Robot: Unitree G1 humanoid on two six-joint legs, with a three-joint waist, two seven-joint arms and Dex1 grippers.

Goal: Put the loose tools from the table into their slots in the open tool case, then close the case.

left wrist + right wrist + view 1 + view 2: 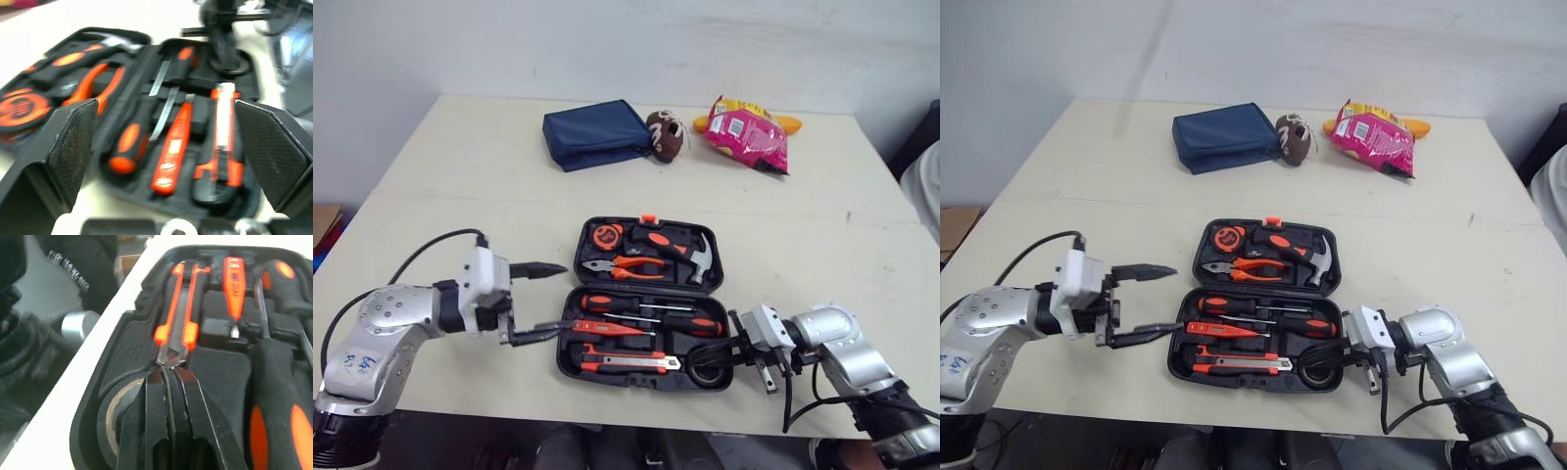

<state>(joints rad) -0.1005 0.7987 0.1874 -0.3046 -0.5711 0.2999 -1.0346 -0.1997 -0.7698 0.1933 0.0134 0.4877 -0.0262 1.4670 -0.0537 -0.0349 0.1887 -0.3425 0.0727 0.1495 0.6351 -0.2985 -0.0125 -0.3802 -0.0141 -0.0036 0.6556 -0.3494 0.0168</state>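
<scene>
The hammer, pliers and tape measure (625,263) should stay in place when the robot swings the lid up, because they fit snugly in the lid's shaped slots (638,251).
The black tool case (565,351) lies open at the table's front centre. Its lid holds a hammer (691,253), pliers (628,264) and a tape measure (605,235). The near half holds screwdrivers (628,304), an orange tester (607,328) and a utility knife (628,363). My left gripper (568,296) is open just left of the case, fingers (73,142) pointing at it, nothing between them. My right gripper (705,360) reaches into the case's near right corner, shut on the wall of a black tape roll (110,418) lying in its round slot.
A blue pouch (597,132), a small brown shoe (666,135) and a pink snack bag (747,132) lie along the table's far side. A person's sleeve (926,186) shows at the right edge. The table's front edge runs close under both arms.
</scene>
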